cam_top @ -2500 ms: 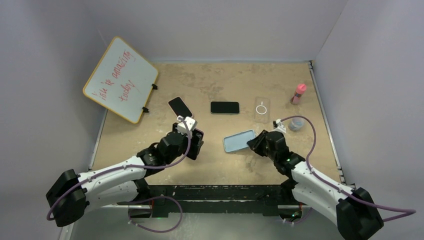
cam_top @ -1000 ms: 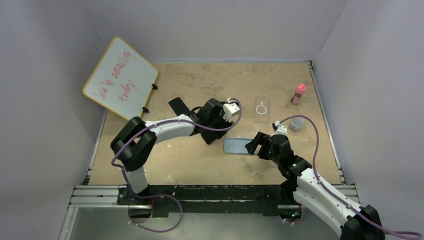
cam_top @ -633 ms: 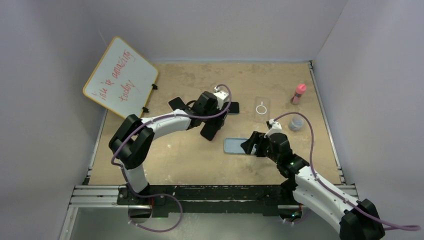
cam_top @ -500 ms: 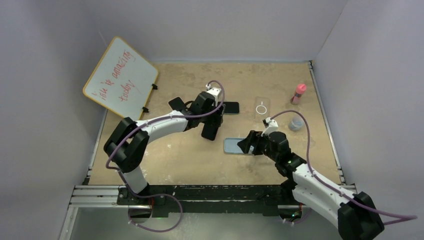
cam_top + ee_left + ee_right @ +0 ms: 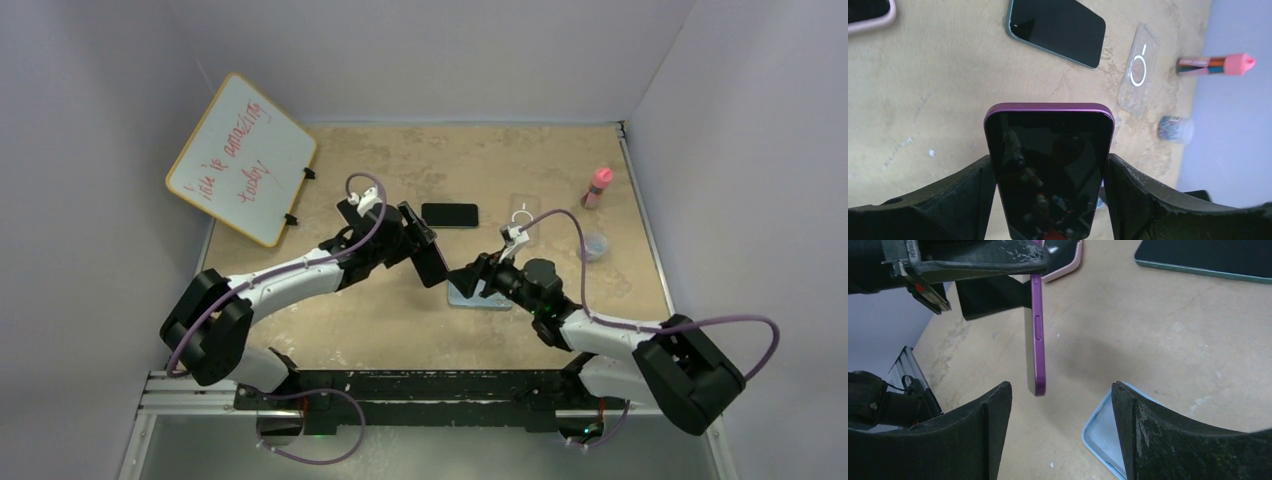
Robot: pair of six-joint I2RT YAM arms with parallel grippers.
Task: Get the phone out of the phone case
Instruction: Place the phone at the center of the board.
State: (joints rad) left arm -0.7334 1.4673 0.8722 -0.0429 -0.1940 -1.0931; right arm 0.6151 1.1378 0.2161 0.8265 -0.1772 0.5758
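Observation:
The phone hangs tilted [image 5: 430, 264] in the robot's left gripper, so the robot's right gripper needs to grab the phone's loose end [image 5: 437, 280] and set the phone down flat behind the phone case.
My left gripper [image 5: 1050, 200] is shut on the phone [image 5: 1050, 170], a dark-screened handset with a purple rim, held off the table by its long sides. From above, the phone [image 5: 431, 262] hangs just left of the empty light-blue phone case [image 5: 482, 297], which lies flat on the table. My right gripper [image 5: 468, 277] hovers open over the case's left end, facing the phone. In the right wrist view the phone's purple edge [image 5: 1037, 340] stands vertical ahead of the open right gripper [image 5: 1060, 405], apart from both fingers, and the case's corner [image 5: 1100, 437] shows beside the right finger.
A bare black phone [image 5: 449, 215] and a clear case [image 5: 523, 216] lie further back. A phone in a pink case [image 5: 349, 209] sits behind my left wrist. A pink-capped bottle [image 5: 597, 187], a small cup [image 5: 594, 246] and a whiteboard [image 5: 243, 158] stand at the edges.
My left arm has drawn back to the left, still holding the phone, which now hangs beside the blue case. My right gripper has moved left over the case toward the phone.

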